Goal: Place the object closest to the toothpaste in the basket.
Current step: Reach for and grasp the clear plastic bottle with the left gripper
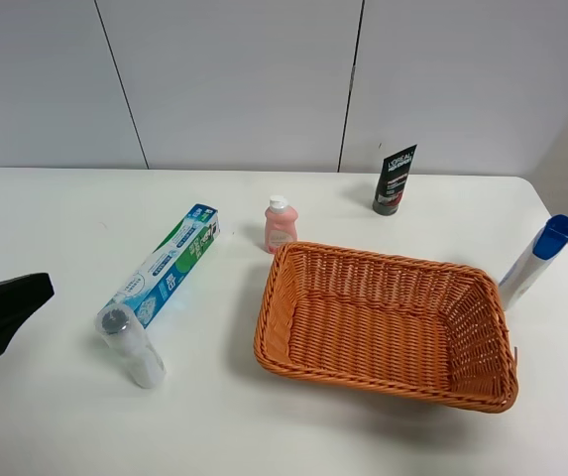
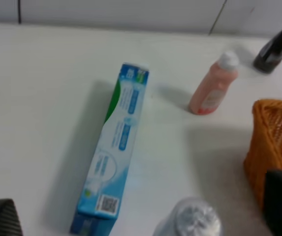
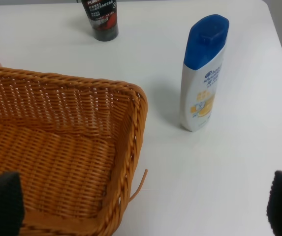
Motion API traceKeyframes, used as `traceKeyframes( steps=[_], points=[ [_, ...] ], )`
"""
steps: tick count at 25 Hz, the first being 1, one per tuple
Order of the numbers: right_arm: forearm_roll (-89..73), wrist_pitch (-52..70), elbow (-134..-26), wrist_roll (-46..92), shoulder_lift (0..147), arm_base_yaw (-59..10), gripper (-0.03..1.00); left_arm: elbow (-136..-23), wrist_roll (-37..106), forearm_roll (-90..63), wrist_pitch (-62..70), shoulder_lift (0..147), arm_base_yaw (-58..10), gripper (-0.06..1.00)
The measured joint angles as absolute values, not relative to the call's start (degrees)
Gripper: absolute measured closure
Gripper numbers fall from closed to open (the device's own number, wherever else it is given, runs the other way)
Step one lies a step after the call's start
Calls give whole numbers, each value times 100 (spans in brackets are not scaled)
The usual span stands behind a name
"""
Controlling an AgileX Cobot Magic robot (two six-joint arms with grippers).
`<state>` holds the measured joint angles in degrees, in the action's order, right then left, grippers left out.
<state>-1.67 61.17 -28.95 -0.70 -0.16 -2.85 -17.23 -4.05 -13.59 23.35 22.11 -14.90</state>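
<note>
My left gripper should draw back and lower its fingers around the bottle [image 1: 138,354], because the toothpaste box's near end [image 1: 133,300] lies ahead of it, beside the clear bottle.
The toothpaste box [image 1: 170,263], blue and green, lies left of the wicker basket [image 1: 383,260]; it also shows in the left wrist view [image 2: 116,152]. A clear bottle with a grey cap [image 1: 131,344] stands right at the box's near end, the thing nearest to it; it also shows in the left wrist view [image 2: 191,221]. My left gripper [image 1: 11,302] is at the table's left edge, open and empty [image 2: 141,214], a short way from the bottle. My right gripper [image 3: 141,202] is open and empty, out of the fixed camera's view.
A pink bottle [image 1: 280,225] stands between the toothpaste and the basket's far left corner. A black tube [image 1: 395,179] stands at the back. A white shampoo bottle with a blue cap [image 1: 533,260] stands right of the basket, near the table's right edge.
</note>
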Motion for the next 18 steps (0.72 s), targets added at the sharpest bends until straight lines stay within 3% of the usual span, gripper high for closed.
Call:
traceKeyframes(
  steps=[7,18],
  points=[
    [-167,6117,-2895,-70,-16,-285,-3,-1489,-1343,-993,1956,2731,-1621,-5],
    [-167,6117,-2895,-70,-16,-285,-3,-1489,-1458,-506,1270,4840,-1634,-5]
  ],
)
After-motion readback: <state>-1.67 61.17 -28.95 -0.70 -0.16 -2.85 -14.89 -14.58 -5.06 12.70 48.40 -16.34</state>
